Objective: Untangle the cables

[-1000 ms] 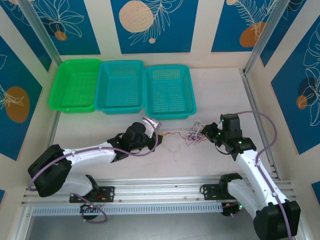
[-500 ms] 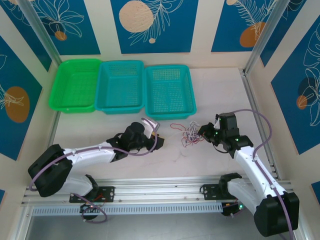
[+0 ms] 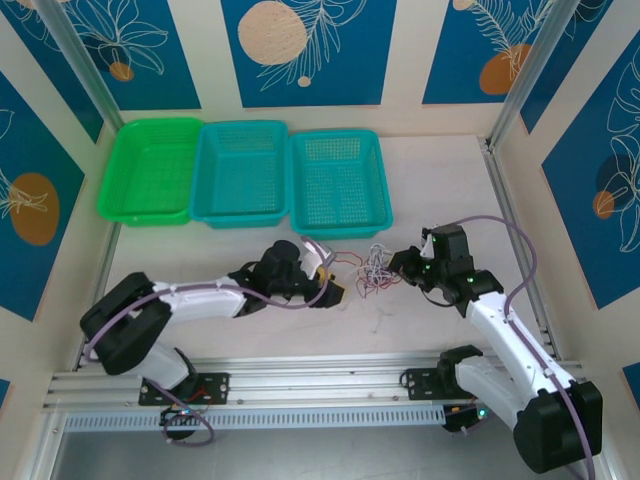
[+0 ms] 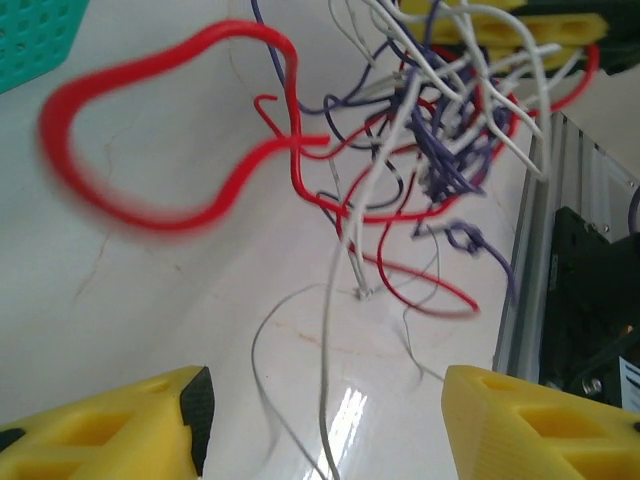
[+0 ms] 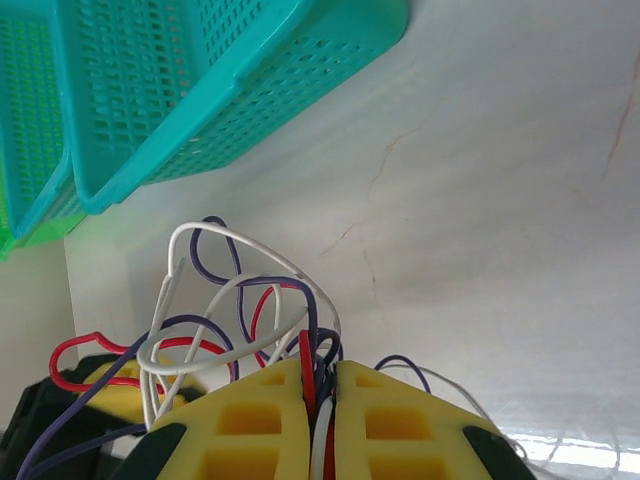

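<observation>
The loose white wire (image 4: 325,402) passes between my left gripper's open fingers, short of the knot, so I should squeeze it there and pull back toward the green basket (image 3: 150,172).
The cables (image 3: 368,270) are a small knot of thin red, white and purple wires on the white table between my two grippers. My left gripper (image 3: 329,276) stands open just left of the knot. In the left wrist view its yellow fingers (image 4: 110,425) sit wide apart, one loose white wire (image 4: 327,390) running across the table between them, the tangle (image 4: 430,140) and a red loop (image 4: 165,215) ahead. My right gripper (image 3: 399,265) is shut on the knot's right side. In the right wrist view red, white and purple strands (image 5: 320,395) are pinched between its pads, loops (image 5: 235,290) spilling out in front.
Three baskets stand in a row at the back: a green one (image 3: 112,190), a teal one (image 3: 240,217) and another teal one (image 3: 340,232) just behind the knot. An aluminium rail (image 3: 320,380) runs along the near edge, also close on the right in the left wrist view (image 4: 530,250).
My left gripper opened and let go of the strand it was pulling, then moved right toward the knot. The stretched wires sprang back into a tighter bunch. My right gripper stayed shut, shifting slightly left.
</observation>
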Robot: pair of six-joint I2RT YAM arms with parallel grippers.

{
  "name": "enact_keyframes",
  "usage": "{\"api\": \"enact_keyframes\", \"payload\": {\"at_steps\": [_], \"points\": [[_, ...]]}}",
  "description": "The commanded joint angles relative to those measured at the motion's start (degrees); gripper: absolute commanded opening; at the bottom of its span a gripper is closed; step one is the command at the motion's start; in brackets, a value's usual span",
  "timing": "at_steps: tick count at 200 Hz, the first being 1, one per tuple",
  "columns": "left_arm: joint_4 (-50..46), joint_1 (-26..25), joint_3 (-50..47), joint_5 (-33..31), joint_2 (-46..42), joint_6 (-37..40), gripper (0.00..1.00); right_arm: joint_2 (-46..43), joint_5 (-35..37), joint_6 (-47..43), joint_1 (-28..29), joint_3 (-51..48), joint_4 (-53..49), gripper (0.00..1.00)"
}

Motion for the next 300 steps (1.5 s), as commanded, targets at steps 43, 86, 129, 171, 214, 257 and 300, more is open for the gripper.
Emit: {"api": "enact_keyframes", "payload": {"at_steps": [43, 86, 129, 171, 214, 257, 300], "points": [[9.0, 0.3, 2.2, -1.5, 7.2, -6.9, 0.0, -1.9, 9.3, 3.4, 0.4, 2.1, -4.9, 0.02], [-3.4, 2.9, -3.7, -16.5, -4.9, -7.2, 0.0, -6.2, 21.8, 13.2, -5.9, -0.8, -13.1, 0.07], [-13.9, 12.9, -10.4, -17.8, -18.3, -9.3, 0.0, -9.9, 20.8, 17.9, -20.5, -3.8, -17.6, 0.09], [-31.3, 19.5, -8.8, -27.0, -30.0, -9.1, 0.0, -11.6, 18.5, 18.8, -32.7, -3.6, -20.8, 0.1], [-27.4, 22.6, -10.3, -18.8, -32.9, -7.7, 0.0, -11.4, 10.3, 14.0, -33.1, -6.1, -14.2, 0.07], [-21.8, 22.5, -8.0, -5.7, -34.2, -7.4, 0.0, -7.3, 12.8, 16.2, -18.7, -9.5, -9.9, 0.06], [-28.8, 22.3, 4.3, -3.1, -37.6, -5.7, 0.0, 0.0, 20.6, 20.4, -4.6, -7.8, -8.0, 0.04]]}}
